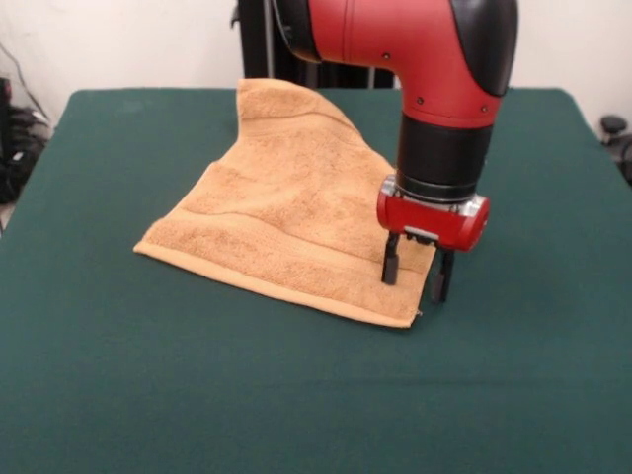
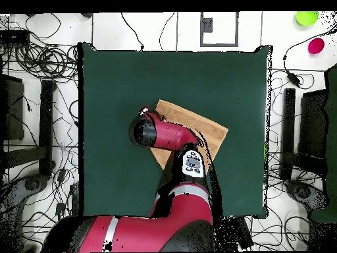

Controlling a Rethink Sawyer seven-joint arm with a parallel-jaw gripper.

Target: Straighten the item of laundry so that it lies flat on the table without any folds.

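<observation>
I expect the tan-orange towel will droop into folds and drag behind when I carry the towel's raised corner, because the towel's far part is lying folded and limp.
The tan-orange towel lies on the dark green table, a little left of centre. Its near short edge with the woven band lies flat. Its far part is folded and narrows to a point near the table's far edge. My gripper is open and low at the towel's near right corner. One finger is over the cloth and the other is just beyond the edge over the table. In the overhead view the arm hides the gripper and part of the towel.
The robot's pedestal stands behind the table's far edge. In the overhead view cables and dark stands lie on the floor around the table. A green object and a pink one lie off the table.
</observation>
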